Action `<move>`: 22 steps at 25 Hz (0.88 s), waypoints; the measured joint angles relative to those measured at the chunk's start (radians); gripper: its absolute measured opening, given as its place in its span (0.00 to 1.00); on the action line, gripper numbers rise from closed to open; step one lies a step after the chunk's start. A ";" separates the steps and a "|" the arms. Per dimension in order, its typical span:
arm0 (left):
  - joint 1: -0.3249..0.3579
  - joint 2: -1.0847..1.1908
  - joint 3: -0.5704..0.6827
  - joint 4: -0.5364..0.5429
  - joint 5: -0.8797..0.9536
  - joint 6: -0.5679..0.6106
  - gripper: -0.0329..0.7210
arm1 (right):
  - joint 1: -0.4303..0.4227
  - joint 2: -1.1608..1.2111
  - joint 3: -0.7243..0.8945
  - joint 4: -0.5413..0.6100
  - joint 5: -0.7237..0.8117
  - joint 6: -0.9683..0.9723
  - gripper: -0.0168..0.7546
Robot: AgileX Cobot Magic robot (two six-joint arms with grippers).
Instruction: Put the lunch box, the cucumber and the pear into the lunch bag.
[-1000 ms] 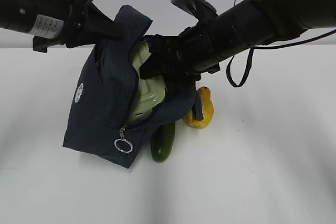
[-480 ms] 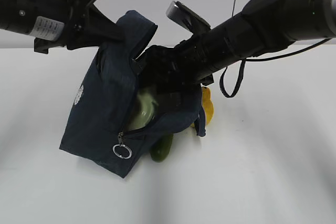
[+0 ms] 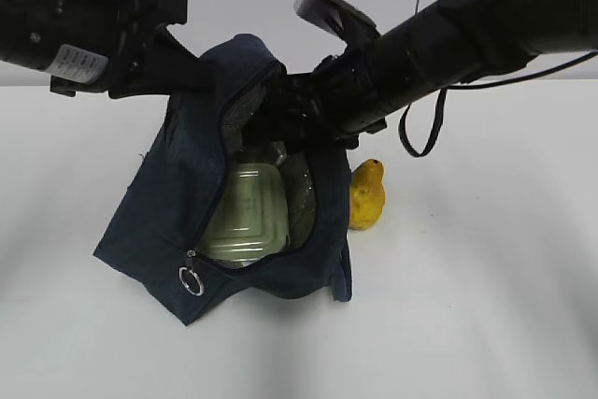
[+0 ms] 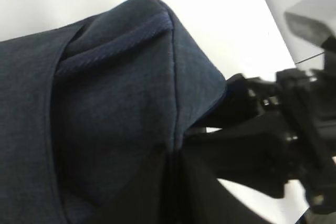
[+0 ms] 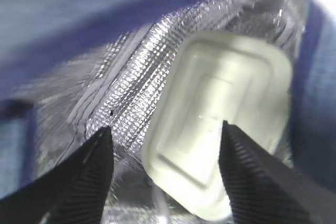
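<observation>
My gripper will put the yellow pear (image 3: 366,195) into the lunch bag, and the pear will stay high in the lunch bag's opening because the lunch box (image 3: 248,216) fills the lower part of the lunch bag.
The navy lunch bag (image 3: 168,203) stands tilted on the white table with its zipper open. My left gripper (image 3: 192,72) is shut on the fabric at the bag's top edge and holds it up; the left wrist view shows that fabric (image 4: 105,103) pinched between dark fingers. The sage-green lunch box (image 3: 245,212) lies inside the bag against the silvery lining (image 5: 136,61). My right gripper (image 3: 280,123) is at the bag's mouth, open and empty, with the lunch box (image 5: 226,103) loose beyond its fingertips. The yellow pear (image 3: 366,195) sits on the table just right of the bag. The cucumber is hidden.
The zipper's silver ring pull (image 3: 191,280) hangs at the bag's lower front corner. A black cable loop (image 3: 425,128) hangs from the right arm above the pear. The right arm's camera and wrist (image 4: 310,124) show close behind the bag's top.
The lunch box has left the right gripper and dropped deeper into the bag. The right gripper has opened and moved down slightly. The bag has shifted left and now covers the cucumber.
</observation>
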 joint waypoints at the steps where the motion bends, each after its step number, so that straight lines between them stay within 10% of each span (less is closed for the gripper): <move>1: 0.000 0.000 0.000 0.011 0.000 0.000 0.05 | 0.000 -0.014 -0.009 -0.029 0.002 0.000 0.66; 11: 0.084 0.000 0.000 0.129 0.011 -0.045 0.05 | 0.000 -0.155 -0.045 -0.611 0.081 0.284 0.51; 22: 0.144 0.007 -0.001 0.169 0.073 -0.053 0.05 | 0.000 -0.113 -0.045 -0.865 0.164 0.464 0.49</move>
